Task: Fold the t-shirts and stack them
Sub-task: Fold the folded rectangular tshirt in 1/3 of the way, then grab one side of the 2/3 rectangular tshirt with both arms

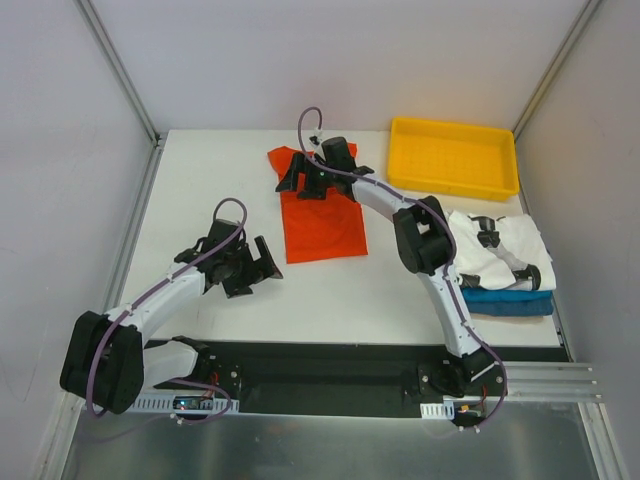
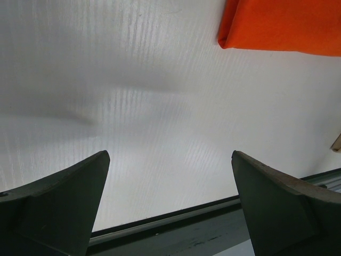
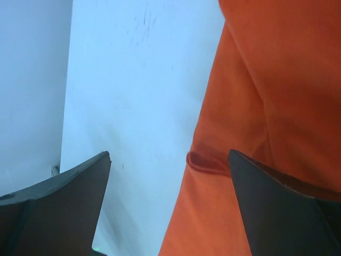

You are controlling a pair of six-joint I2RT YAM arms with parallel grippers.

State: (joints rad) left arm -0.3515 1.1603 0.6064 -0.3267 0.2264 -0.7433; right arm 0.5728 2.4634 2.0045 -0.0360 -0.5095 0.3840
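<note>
I expect the orange-red t-shirt's near end (image 1: 327, 246) to fold over in one piece when I lift it, because doubled layers show at the orange-red t-shirt's near corner (image 2: 227, 40).
The orange-red t-shirt (image 1: 322, 222) lies partly folded on the white table, far centre. My right gripper (image 1: 303, 183) hovers open over its far-left edge. In the right wrist view the jaws (image 3: 169, 156) straddle that edge, with the orange cloth (image 3: 266, 106) under the right finger and a small fold between the fingers. My left gripper (image 1: 262, 272) is open and empty over bare table, left of the shirt's near-left corner. That corner (image 2: 282, 24) shows at the top right of the left wrist view (image 2: 169, 156). A white t-shirt (image 1: 500, 245) lies on a folded blue one (image 1: 512, 303) at the right edge.
A yellow plastic tray (image 1: 455, 155) stands at the far right corner. Grey walls enclose the table on the left, back and right. A black strip with the arm bases runs along the near edge (image 1: 330, 360).
</note>
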